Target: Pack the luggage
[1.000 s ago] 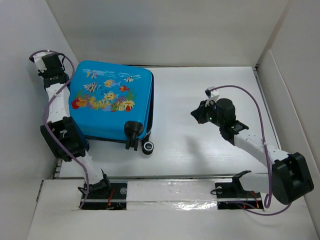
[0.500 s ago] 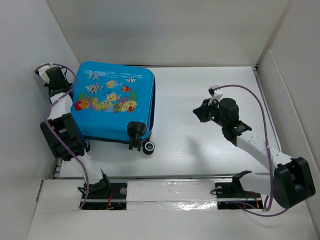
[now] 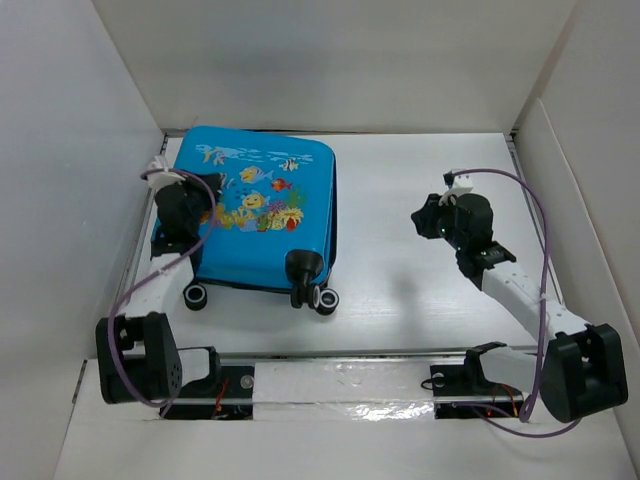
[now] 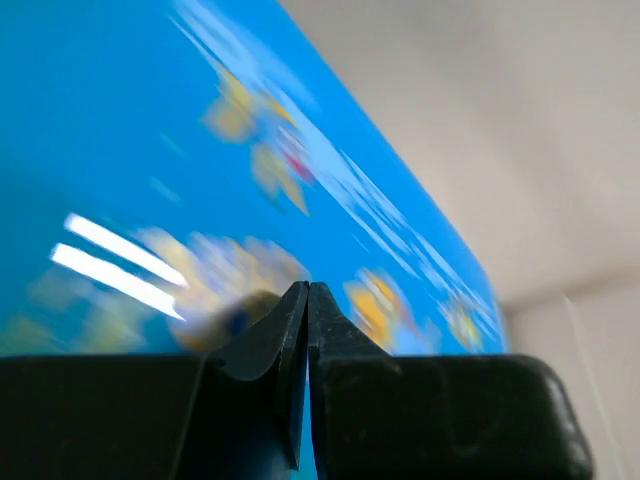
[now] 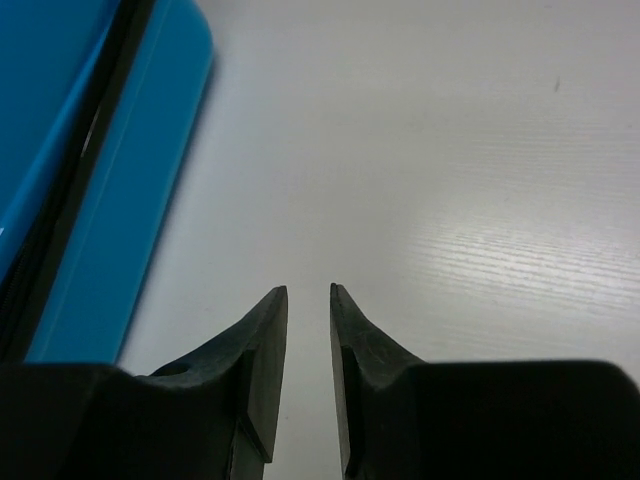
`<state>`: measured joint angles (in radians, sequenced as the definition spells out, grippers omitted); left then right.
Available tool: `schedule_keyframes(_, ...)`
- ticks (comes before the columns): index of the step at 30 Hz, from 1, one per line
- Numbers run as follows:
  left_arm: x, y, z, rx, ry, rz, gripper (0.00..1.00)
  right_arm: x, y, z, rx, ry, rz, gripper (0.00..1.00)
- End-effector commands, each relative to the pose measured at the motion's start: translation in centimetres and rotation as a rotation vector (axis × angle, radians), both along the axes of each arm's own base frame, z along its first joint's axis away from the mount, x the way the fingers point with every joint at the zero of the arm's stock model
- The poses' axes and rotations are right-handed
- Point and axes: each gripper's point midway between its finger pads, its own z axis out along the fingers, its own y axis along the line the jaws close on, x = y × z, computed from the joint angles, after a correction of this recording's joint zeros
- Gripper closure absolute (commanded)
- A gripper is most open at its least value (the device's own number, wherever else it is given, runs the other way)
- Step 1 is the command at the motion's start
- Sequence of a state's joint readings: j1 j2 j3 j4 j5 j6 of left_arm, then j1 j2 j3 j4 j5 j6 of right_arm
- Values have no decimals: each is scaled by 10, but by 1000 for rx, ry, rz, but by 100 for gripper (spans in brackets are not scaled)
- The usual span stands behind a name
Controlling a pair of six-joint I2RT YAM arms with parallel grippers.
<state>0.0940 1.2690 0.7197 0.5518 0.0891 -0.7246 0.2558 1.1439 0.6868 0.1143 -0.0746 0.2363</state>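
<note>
The luggage lies by the side, its wheels facing me, so next I push it to the open tabletop with my left gripper and turn its wheels away.
The luggage is a bright blue hard-shell suitcase with a fish and coral print. It lies flat and closed at the left of the table, wheels toward me. My left gripper hangs just over the left part of its lid, jaws pressed together on nothing; the left wrist view shows the blurred blue lid right behind the left gripper. To the right of the suitcase my right gripper is above bare table. The right wrist view shows the right gripper with a narrow gap between its fingers and the suitcase edge at left.
White walls close in the table on the left, back and right. A metal rail with both arm bases runs along the near edge. Bare white tabletop lies between the suitcase and the right arm.
The suitcase has slid to the right, away from the left wall. My left arm has swung from beside that wall onto the lid. My right gripper has drawn back to the right and parted its jaws.
</note>
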Motion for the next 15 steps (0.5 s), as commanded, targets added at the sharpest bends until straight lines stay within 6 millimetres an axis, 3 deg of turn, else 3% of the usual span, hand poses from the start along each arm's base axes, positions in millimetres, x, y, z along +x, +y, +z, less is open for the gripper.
schedule_keyframes(1, -52, -65, -89, -147, 263, -191, 100, 8, -13, 9, -28, -23, -52, 70)
schedule_keyframes(2, -60, -83, -79, -154, 229, -241, 100, 8, -17, 9, -32, -23, -64, 68)
schedule_keyframes(4, -71, -101, -80, -157, 211, -299, 100, 9, -22, 7, -37, -17, -80, 66)
schedule_keyframes(7, -79, -110, -62, -157, 153, -345, 98, 10, -20, 6, -36, -12, -70, 65)
schedule_keyframes(11, -71, -86, 5, -87, -7, -214, 91, 11, 7, 10, 9, -16, 24, 65)
schedule_keyframes(12, -62, -73, 38, -45, -72, -148, 82, 13, 14, 17, 10, -30, 38, 68)
schedule_keyframes(14, -50, -57, 50, -1, -49, -61, 76, 12, 31, 19, -6, -29, 73, 71)
schedule_keyframes(15, -41, -45, 79, 14, -83, -4, 73, 14, 34, 24, -13, -35, 74, 72)
